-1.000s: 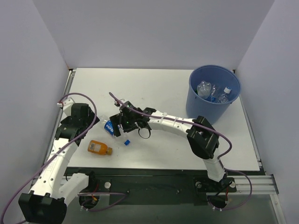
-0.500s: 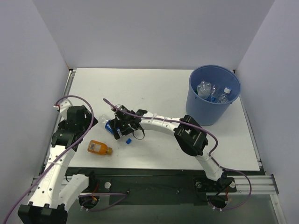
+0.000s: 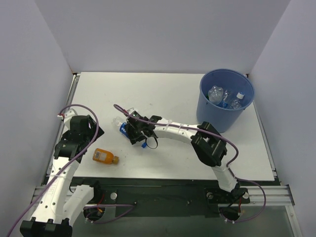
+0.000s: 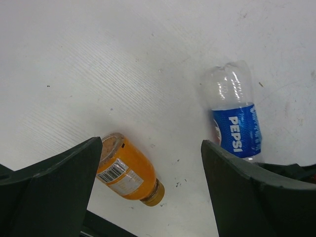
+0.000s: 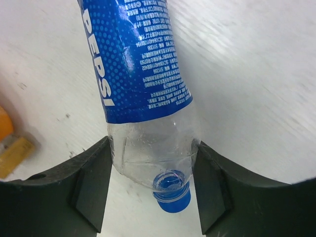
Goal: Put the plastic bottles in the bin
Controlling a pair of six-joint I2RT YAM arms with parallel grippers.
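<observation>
I should keep carrying the bottle with my right gripper, both fingers square across the Pepsi bottle's clear shoulder (image 5: 153, 148), until its cap hangs over the bin's opening (image 3: 227, 93), and then let go.
A clear plastic bottle (image 5: 133, 64) with a blue Pepsi label and a blue cap (image 5: 171, 195) lies left of the table's centre (image 3: 124, 129). My right gripper (image 5: 153, 148) is shut on its clear shoulder just above the cap, with a finger pressed against each side (image 3: 133, 134). A stubby orange bottle (image 3: 105, 156) lies on its side near the front edge. My left gripper (image 4: 152, 148) hangs open above the table with the orange bottle (image 4: 126, 170) below its left finger and the Pepsi bottle (image 4: 234, 118) to the right. The blue bin (image 3: 217, 116) stands at the back right.
Several clear bottles (image 3: 224, 96) lie inside the bin. White walls close in the table on the left, back and right. The black rail with the arm bases (image 3: 163, 197) runs along the near edge.
My right gripper has closed onto the Pepsi bottle, and the bottle has shifted slightly up and right. My left arm has drawn back a little toward the left edge, still open.
</observation>
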